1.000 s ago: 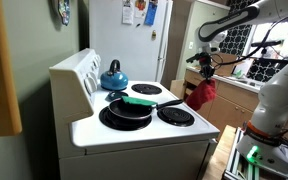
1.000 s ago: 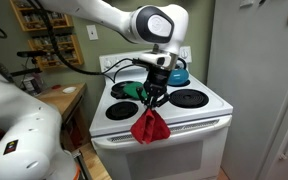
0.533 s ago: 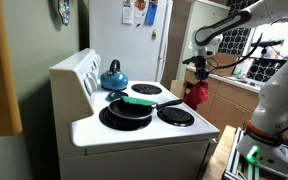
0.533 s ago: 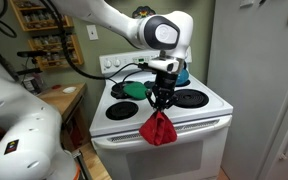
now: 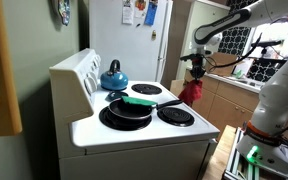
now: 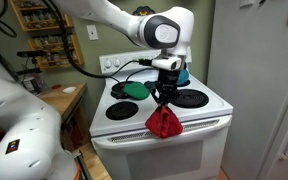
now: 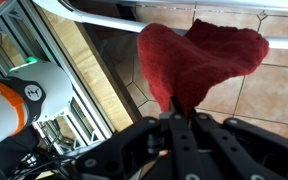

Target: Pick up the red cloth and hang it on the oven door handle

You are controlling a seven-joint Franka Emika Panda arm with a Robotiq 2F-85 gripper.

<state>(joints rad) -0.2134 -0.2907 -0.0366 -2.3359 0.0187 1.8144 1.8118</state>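
Note:
My gripper should move closer to the stove [image 6: 134,128] and lower the cloth, because only the far edge of the red cloth [image 7: 206,27] reaches past the oven door handle.
The red cloth [image 6: 164,122] hangs limp from my gripper [image 6: 164,100] in front of the white stove, level with its front edge and just above the oven door handle [image 6: 199,126]. In an exterior view the cloth [image 5: 193,92] dangles beyond the stove's front, under the gripper [image 5: 195,70]. In the wrist view the cloth [image 7: 199,55] spreads out from between my shut fingers [image 7: 184,122], with the white handle [image 7: 104,17] above it and tiled floor behind.
On the stovetop [image 6: 209,103] stand a blue kettle [image 5: 113,76] and a black pan with a flat green item [image 5: 139,101]. A wooden counter [image 6: 59,98] is beside the stove. A fridge [image 5: 149,45] stands behind. Robot base equipment [image 7: 29,95] sits near.
The gripper with the red cloth has moved along the stove front and a little lower; in the exterior view it has drawn closer to the oven door.

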